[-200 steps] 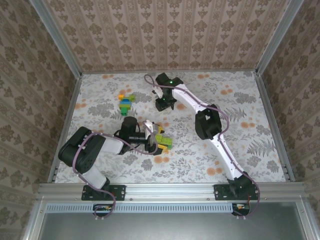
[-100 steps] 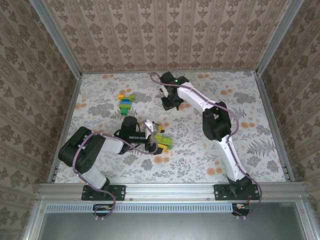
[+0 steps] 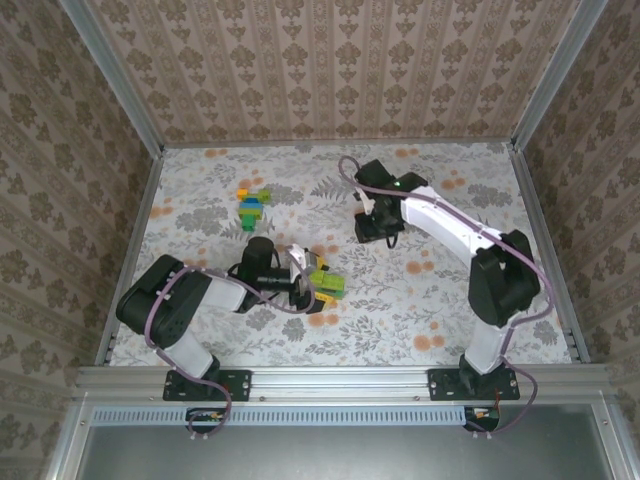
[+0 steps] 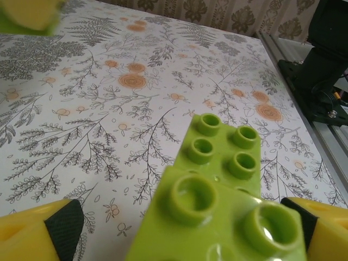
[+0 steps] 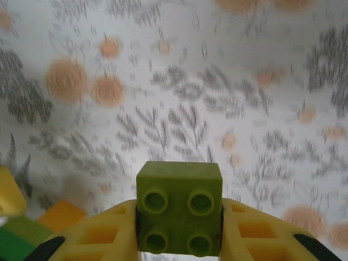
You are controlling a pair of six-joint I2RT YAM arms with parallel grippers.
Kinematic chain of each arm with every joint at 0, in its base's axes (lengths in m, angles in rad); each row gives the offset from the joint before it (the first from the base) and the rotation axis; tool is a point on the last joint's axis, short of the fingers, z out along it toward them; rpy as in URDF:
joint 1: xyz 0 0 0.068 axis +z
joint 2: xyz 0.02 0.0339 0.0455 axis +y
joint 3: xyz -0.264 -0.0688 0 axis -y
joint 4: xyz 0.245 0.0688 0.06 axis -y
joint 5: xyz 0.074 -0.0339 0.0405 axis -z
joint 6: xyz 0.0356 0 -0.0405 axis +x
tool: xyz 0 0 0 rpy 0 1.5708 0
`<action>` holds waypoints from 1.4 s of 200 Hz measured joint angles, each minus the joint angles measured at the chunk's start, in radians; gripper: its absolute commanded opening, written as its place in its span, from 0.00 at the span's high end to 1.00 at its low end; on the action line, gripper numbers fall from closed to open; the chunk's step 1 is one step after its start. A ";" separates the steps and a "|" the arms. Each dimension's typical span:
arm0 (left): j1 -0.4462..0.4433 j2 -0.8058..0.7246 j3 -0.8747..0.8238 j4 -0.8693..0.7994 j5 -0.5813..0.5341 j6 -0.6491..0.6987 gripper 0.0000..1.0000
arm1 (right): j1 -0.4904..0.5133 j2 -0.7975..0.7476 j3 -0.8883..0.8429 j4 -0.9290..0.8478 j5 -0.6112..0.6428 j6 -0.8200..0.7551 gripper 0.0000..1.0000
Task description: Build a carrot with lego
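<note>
The robot's open left gripper is crooked around the lime-green bricks point(image 4: 217, 168), so it should straighten out and grip their sides point(image 4: 152, 215) before the robot's right gripper adds another lime-green brick.
My left gripper point(image 3: 312, 283) lies low over the table left of centre, open. Lime-green bricks sit between its fingers. In the left wrist view I see two joined lime-green lego bricks point(image 4: 223, 185), studs up, touching the right finger point(image 4: 326, 231). A strip of table separates them from the left finger point(image 4: 38, 236). My right gripper point(image 3: 378, 230) hangs above the table right of centre. It is shut on a lime-green four-stud brick point(image 5: 179, 209).
A build of yellow, green and blue bricks point(image 3: 250, 205) lies at the back left. Blurred yellow, orange and green pieces point(image 5: 57, 215) show at the lower left of the right wrist view. Patterned walls enclose the table, and a metal rail point(image 3: 340, 380) runs along its near edge.
The right arm has swung from the back centre to the right and nearer, carrying its lime-green brick. The left arm and the lime-green bricks between its fingers have stayed put.
</note>
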 measured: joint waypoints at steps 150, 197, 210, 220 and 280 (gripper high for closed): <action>-0.024 -0.078 -0.058 0.049 0.029 0.001 0.26 | 0.075 -0.256 -0.232 -0.021 -0.009 0.154 0.71; -0.025 -0.078 -0.058 0.042 0.019 0.003 0.06 | 0.107 -0.236 -0.217 -0.029 -0.009 0.167 0.71; -0.025 -0.078 -0.058 0.034 0.015 0.004 0.06 | 0.120 -0.221 -0.195 -0.035 -0.009 0.172 0.71; -0.025 -0.078 -0.057 0.026 0.011 0.008 0.07 | 0.131 -0.210 -0.177 -0.035 -0.009 0.173 0.71; -0.025 -0.056 -0.021 -0.011 0.000 0.037 0.19 | 0.195 -0.163 -0.141 -0.035 -0.018 0.195 0.71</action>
